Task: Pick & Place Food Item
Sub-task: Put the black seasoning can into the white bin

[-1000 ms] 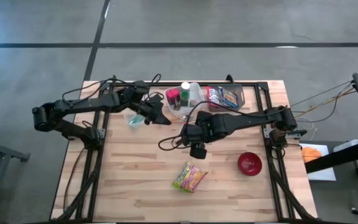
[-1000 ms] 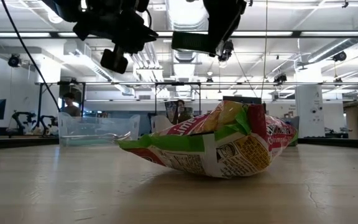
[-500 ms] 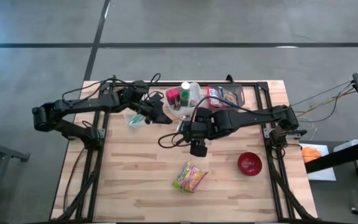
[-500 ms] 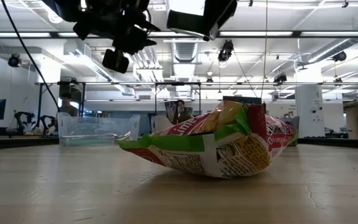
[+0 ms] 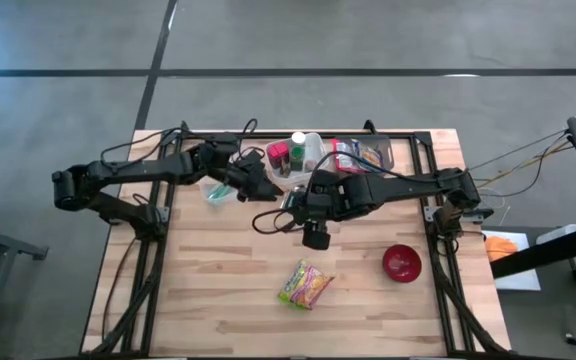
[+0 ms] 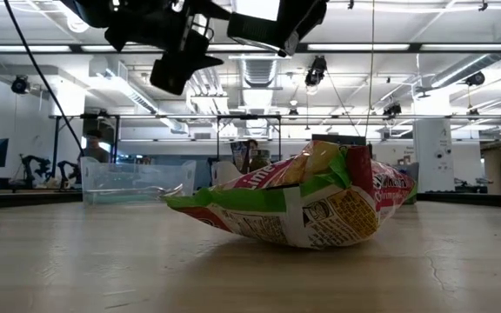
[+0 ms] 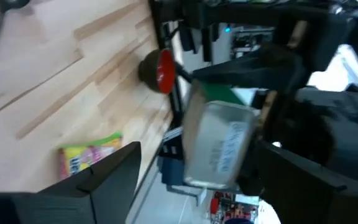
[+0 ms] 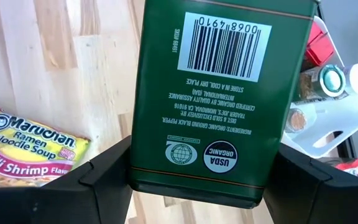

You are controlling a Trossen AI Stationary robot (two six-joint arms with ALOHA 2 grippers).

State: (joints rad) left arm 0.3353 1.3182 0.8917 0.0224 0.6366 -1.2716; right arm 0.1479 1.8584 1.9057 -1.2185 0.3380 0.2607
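The tin is in my right gripper, held across its barcode side (image 8: 213, 93). My left gripper should hold the tin's grey end (image 7: 219, 143) while my right gripper takes the tin's opposite end.
A green rectangular tin (image 8: 216, 93) with a barcode on its face hangs above the table's middle, with my right gripper (image 5: 300, 203) shut on it. My left gripper (image 5: 266, 186) is open. In the left wrist view its two fingers stand wide on either side of the tin's grey end (image 7: 219, 143) without touching it. A ramen noodle packet (image 5: 305, 284) lies flat on the table nearer the front edge. It also fills the low view (image 6: 303, 204). My right gripper pinches the tin between its two fingers (image 8: 104, 180), one on each narrow side (image 8: 137, 165), near the end closest to the wrist. The fingers slant steeply down from above and run along the tin. The tin is lifted clear of the table, its barcode face toward the wrist camera.
A clear bin (image 5: 340, 158) with bottles and packets stands at the far edge, just behind both grippers. A small clear container (image 5: 218, 190) sits under the left arm. A red bowl (image 5: 401, 262) rests near the right front. Bare wood lies around the ramen packet.
My left gripper has opened, empty and ready to take the tin, staying where it was. My right gripper has kept its hold and risen a little with the tin.
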